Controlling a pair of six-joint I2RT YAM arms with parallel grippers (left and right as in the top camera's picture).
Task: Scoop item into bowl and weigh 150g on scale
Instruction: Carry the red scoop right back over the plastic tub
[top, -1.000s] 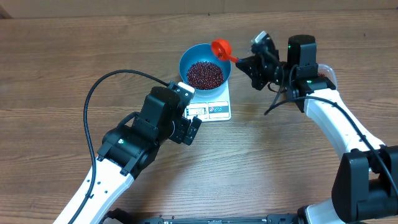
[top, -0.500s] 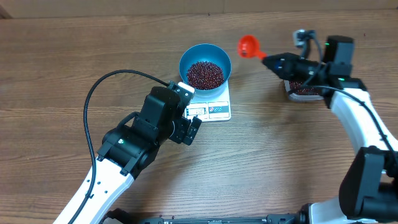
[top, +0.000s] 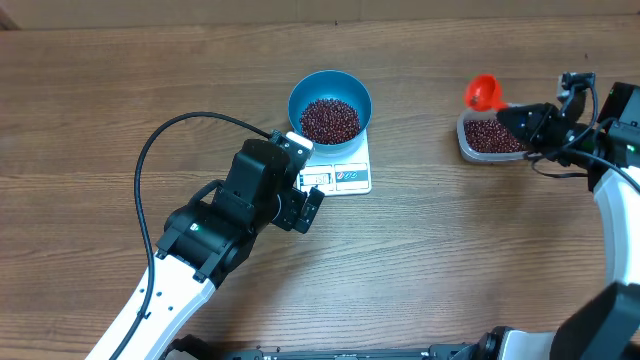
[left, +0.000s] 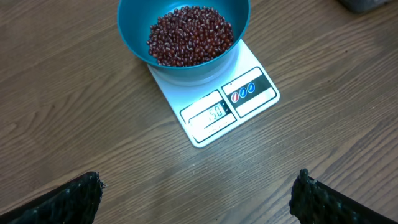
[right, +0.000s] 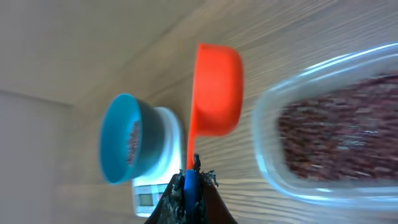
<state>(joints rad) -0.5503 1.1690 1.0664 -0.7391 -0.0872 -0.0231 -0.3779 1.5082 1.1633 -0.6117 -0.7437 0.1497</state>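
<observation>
My right gripper should put the orange scoop down on the beans in the clear tub (top: 490, 137) and let go of it, because the scale (left: 216, 112) under the blue bowl shows 150g.
The blue bowl (top: 297, 92) stands on the white scale (top: 340, 178), holding a pile of dark red beans (top: 330, 119). My left gripper (top: 310, 205) hovers just in front of the scale, open and empty. In the left wrist view, its fingers (left: 84, 196) frame bare wood below the scale (left: 249, 93) and the bowl (left: 134, 37). My right gripper (top: 525, 120) is shut on the handle of an orange scoop (top: 484, 93). The scoop hangs at the left end of a clear tub (top: 462, 140). The right wrist view shows the scoop (right: 216, 90) tipped on its side, with the gripper (right: 191, 180) clamped on its blue-tipped handle.
The clear plastic tub (right: 267, 118) at the right holds more dark red beans (top: 492, 137). A black cable (top: 170, 135) loops over the table left of the left arm. The scale's display (left: 214, 114) shows digits.
The right arm has swung right, carrying the orange scoop from the bowl's rim over to the clear tub. The left arm and the bowl have not moved.
</observation>
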